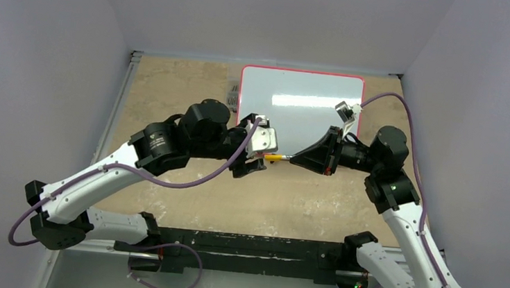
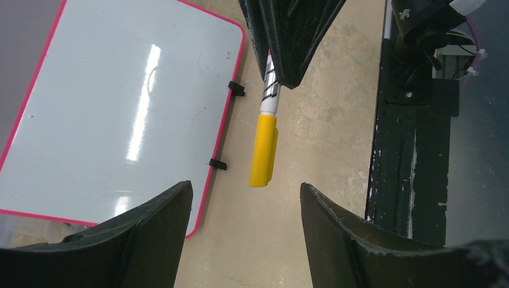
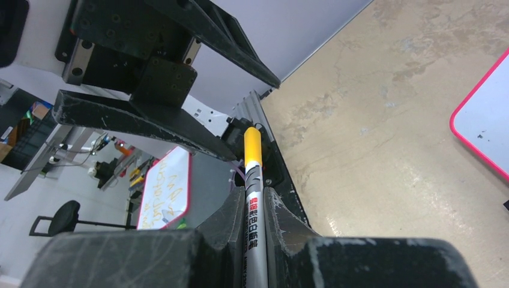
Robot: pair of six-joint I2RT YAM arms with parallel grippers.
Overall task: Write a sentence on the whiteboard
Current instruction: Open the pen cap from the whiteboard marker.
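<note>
My left gripper's open fingers barely reach the yellow cap's end (image 2: 260, 181), so my left gripper should go further over the cap (image 2: 263, 147) before it closes and pulls the cap off.
The whiteboard (image 1: 301, 103) lies flat at the back of the table, glossy white with a red-pink frame; no lettering of the sentence shows on it. It also shows in the left wrist view (image 2: 120, 108) with two black feet on its near edge. My right gripper (image 1: 294, 159) is shut on a silver marker (image 3: 252, 198), held level above the table. Its yellow cap (image 2: 264, 150) points at my left gripper (image 1: 258, 157). My left gripper (image 2: 246, 187) is open, its jaws wide apart, just short of the cap.
A black rail (image 1: 250, 244) runs along the table's near edge. Grey walls close in the table on three sides. In the right wrist view a second small board (image 3: 165, 186) with yellow writing stands off the table in the room behind.
</note>
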